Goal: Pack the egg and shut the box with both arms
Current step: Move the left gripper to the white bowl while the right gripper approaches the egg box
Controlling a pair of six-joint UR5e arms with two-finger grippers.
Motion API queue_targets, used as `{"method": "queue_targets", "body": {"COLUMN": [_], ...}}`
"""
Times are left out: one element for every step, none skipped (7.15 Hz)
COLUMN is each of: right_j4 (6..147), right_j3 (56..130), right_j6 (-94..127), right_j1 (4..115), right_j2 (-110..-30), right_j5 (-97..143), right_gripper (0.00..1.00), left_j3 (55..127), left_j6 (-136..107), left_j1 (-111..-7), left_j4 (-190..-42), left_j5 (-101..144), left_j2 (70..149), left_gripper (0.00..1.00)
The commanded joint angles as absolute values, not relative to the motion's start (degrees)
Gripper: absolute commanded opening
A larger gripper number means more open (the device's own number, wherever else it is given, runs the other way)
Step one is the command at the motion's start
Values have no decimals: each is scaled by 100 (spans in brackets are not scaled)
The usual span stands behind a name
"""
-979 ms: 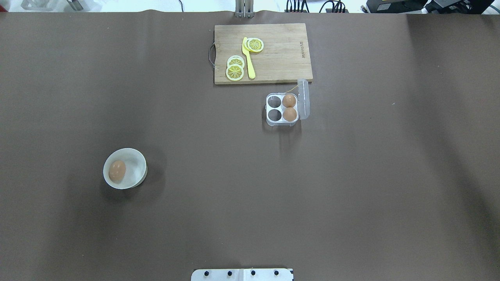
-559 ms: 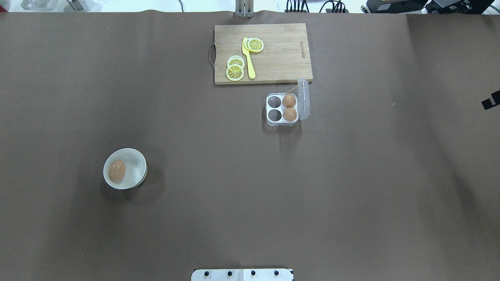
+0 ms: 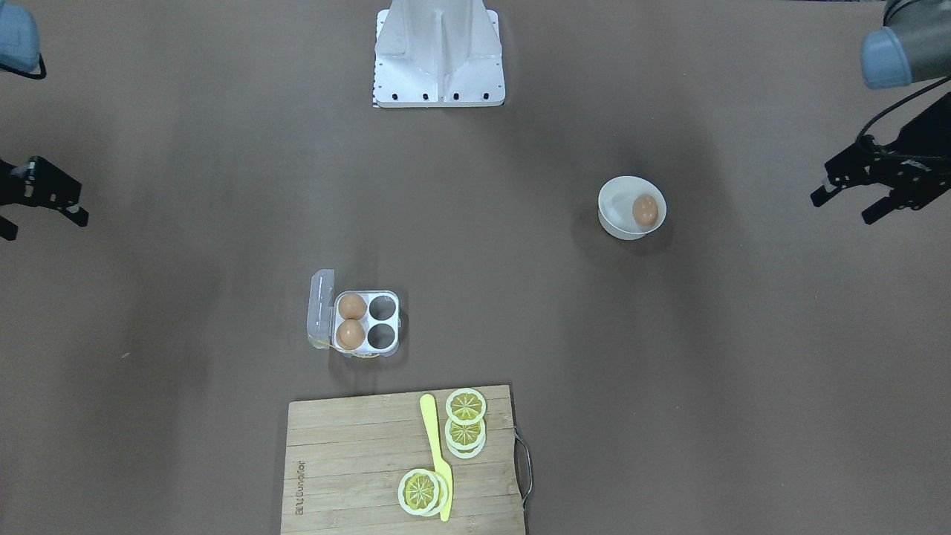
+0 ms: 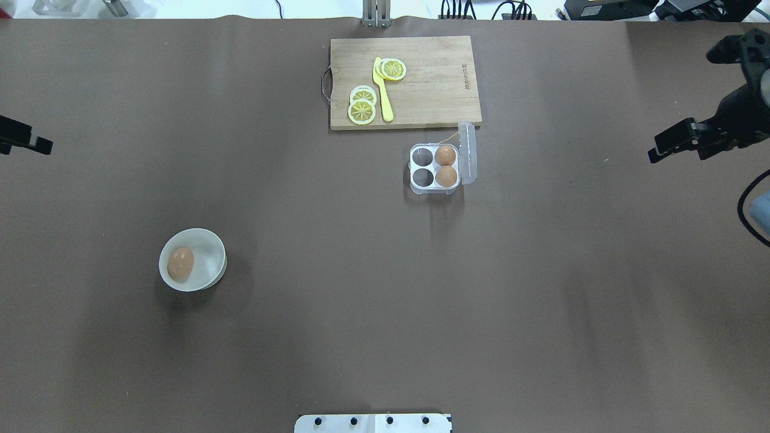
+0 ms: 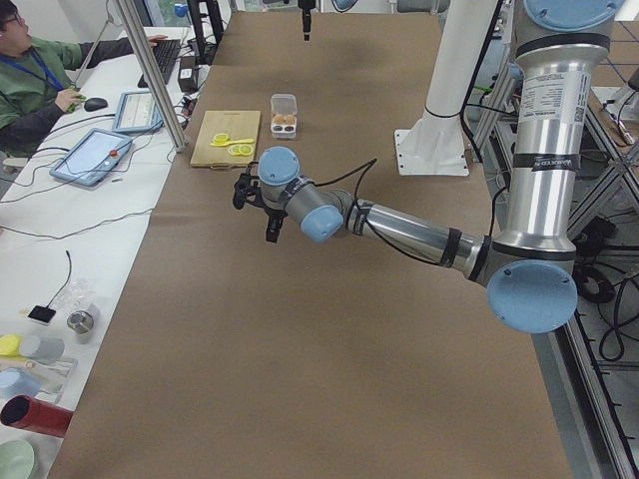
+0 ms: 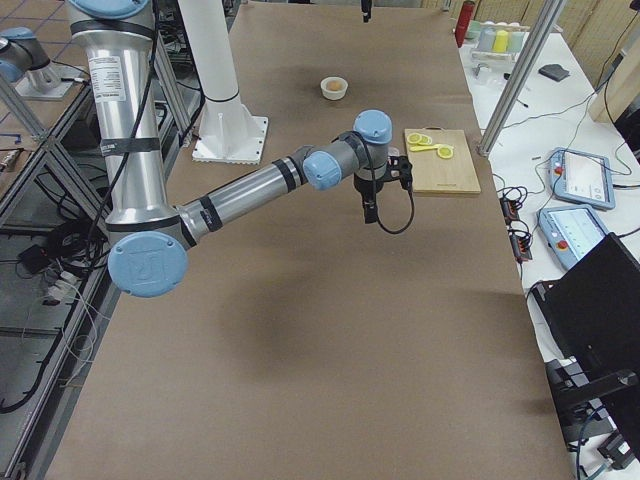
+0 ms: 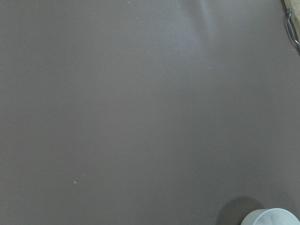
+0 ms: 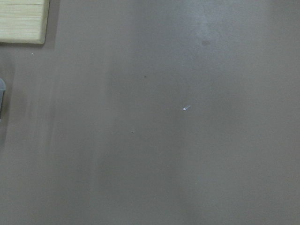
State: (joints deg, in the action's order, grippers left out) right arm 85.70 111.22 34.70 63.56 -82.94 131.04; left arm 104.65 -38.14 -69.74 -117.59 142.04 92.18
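Observation:
The way to the brown egg in the white bowl is clear and my left gripper's fingers are open. The gripper keeps moving there until its fingers are on both sides of the egg.
A brown egg lies in a round white bowl at the front left; it also shows in the front view. The clear box stands open just in front of the cutting board, its lid raised on its right side. Two brown eggs fill its right cells and the left cells are empty. My left gripper is open and empty, high over the table's far left. My right gripper is open and empty at the far right, well away from the box.
A wooden cutting board with lemon slices and a yellow knife lies at the back behind the box. The robot's base plate is at the front edge. The left wrist view shows the bowl's rim.
Both grippers have come into the overhead view from the sides, the right one further in than its tip 0.6 s ago. The eggs, bowl and box have not moved.

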Motion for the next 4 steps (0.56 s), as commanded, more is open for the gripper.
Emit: {"method": "queue_targets", "body": {"right_j4": [8569,8569,8569,8569], "right_j3": [11118,11127,11118,11118], "right_j6": [4286,4437,4438,4525], "right_j1": [5768,5644,5590,5520], "right_j2": [-7912,-7875,-7840,-7805], "right_j5": [12693,12613,12586,12560], "right_gripper": [100,100,100,100], "left_j3": [10713,10775,10758,10723], "left_j6": [-4549,-4970,-5357,-5718], "left_j1": [-6226,-5744,-5287,-4830], "left_j4": [-11760,-11760,-11751,-11751], "left_j5": [14029,13566,13083,12678], "left_j2": [9333,9447,9614,9720], "left_gripper": [97,94,91,90]}}
